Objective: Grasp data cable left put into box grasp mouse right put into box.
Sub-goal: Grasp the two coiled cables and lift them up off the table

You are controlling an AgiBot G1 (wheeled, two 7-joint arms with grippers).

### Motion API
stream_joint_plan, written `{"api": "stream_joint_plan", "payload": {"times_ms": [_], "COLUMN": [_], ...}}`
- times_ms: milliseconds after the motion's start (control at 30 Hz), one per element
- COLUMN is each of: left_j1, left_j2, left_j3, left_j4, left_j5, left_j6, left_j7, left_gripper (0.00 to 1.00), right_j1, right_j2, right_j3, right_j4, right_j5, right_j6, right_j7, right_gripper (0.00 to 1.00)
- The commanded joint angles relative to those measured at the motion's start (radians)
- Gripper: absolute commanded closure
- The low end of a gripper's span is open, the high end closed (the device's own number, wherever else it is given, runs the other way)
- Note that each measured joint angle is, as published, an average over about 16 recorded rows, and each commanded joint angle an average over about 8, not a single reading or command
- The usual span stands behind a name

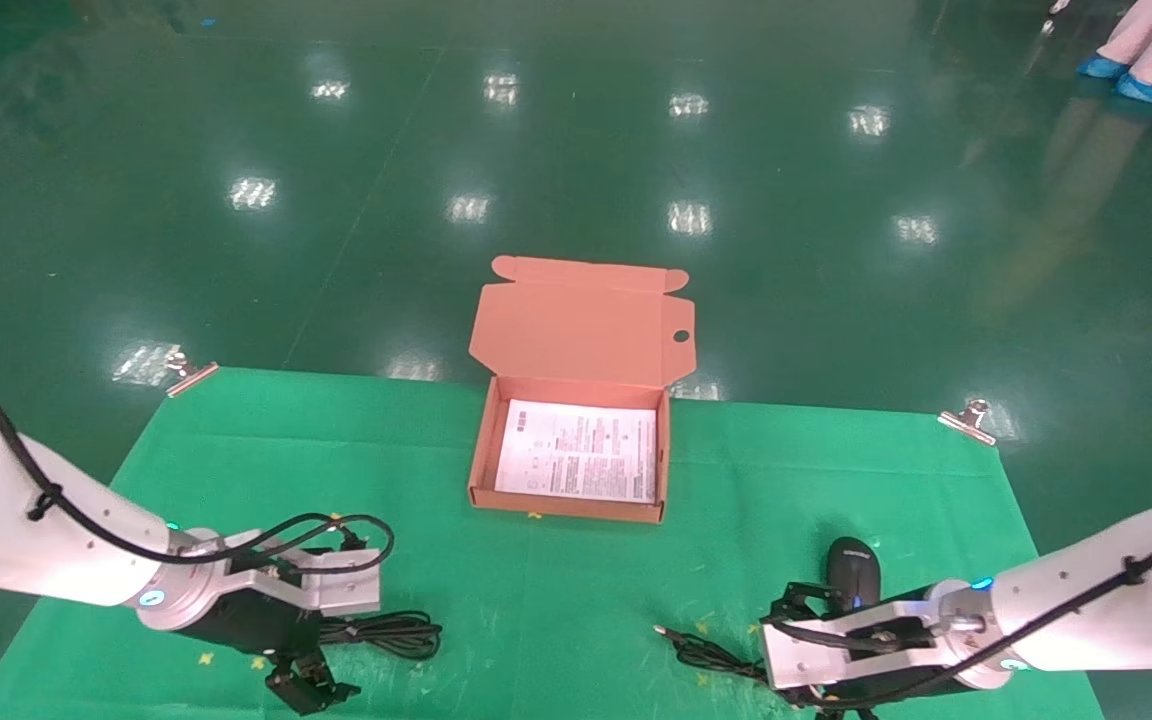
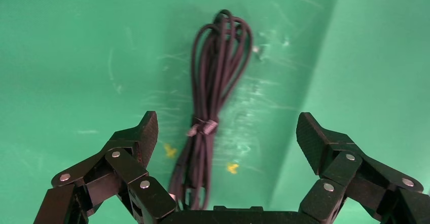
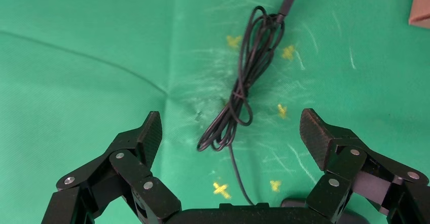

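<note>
A thin piece of cord (image 3: 237, 171) goes from the coiled cord toward the mouse (image 1: 854, 574). The mouse will come along and hang below when I lift the cord.
The salmon-orange box (image 1: 483, 450) stands open at the middle of the green mat, its lid up and a white printed sheet inside. The data cable (image 1: 391, 632), a black coiled bundle, lies at the front left. My left gripper (image 1: 331, 640) is open beside it. In the left wrist view the data cable (image 2: 215, 97) runs on the mat between the spread fingers of the left gripper (image 2: 228, 130), untouched. The black mouse (image 1: 854, 572) sits at the front right, its thin cord (image 1: 706, 650) bundled to its left. My right gripper (image 1: 786, 655) is open just in front of the mouse; the right gripper (image 3: 231, 127) hovers over the cord (image 3: 243, 92).
The green mat (image 1: 576, 560) is clipped at its far corners by metal clamps (image 1: 191, 372). Beyond it lies shiny green floor. Someone's blue-covered feet (image 1: 1151, 88) stand far off at the back right. Small yellow marks dot the mat.
</note>
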Motion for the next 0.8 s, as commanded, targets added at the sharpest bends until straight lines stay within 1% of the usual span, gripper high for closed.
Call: {"api": "stream_joint_plan", "payload": {"times_ms": [33,267,500,533,767,800], "left_j1": [-0.006,-0.023,-0.028,-0.029,-0.030,-0.031], "left_j2": [0.019,0.071,0.097,0.099,0.104,0.105], "left_j3": [0.003,0.013,0.019,0.019,0.011,0.010], "left_j4": [0.043,0.170,0.255,0.264,0.313,0.317], "left_j5": [0.008,0.027,0.034,0.034,0.021,0.019], "left_j6": [-0.014,-0.050,-0.075,-0.078,-0.098,-0.100], "left_j7": [0.014,0.075,0.133,0.140,0.179,0.182], "left_gripper": [0.00,0.00,0.00,0.09,0.97,1.00], "right_j1": [0.004,0.016,0.012,0.011,0.005,0.005], "right_j2": [-0.019,-0.073,-0.107,-0.110,-0.125,-0.126], "right_j3": [0.001,0.003,0.001,0.000,-0.002,-0.001], "right_j4": [-0.046,-0.154,-0.216,-0.223,-0.264,-0.267], "right_j5": [0.002,-0.004,-0.009,-0.009,-0.013,-0.013], "right_j6": [0.011,0.064,0.101,0.104,0.125,0.127], "right_j7": [-0.003,-0.041,-0.081,-0.087,-0.113,-0.114], "right_gripper": [0.00,0.00,0.00,0.03,0.91,1.00]}}
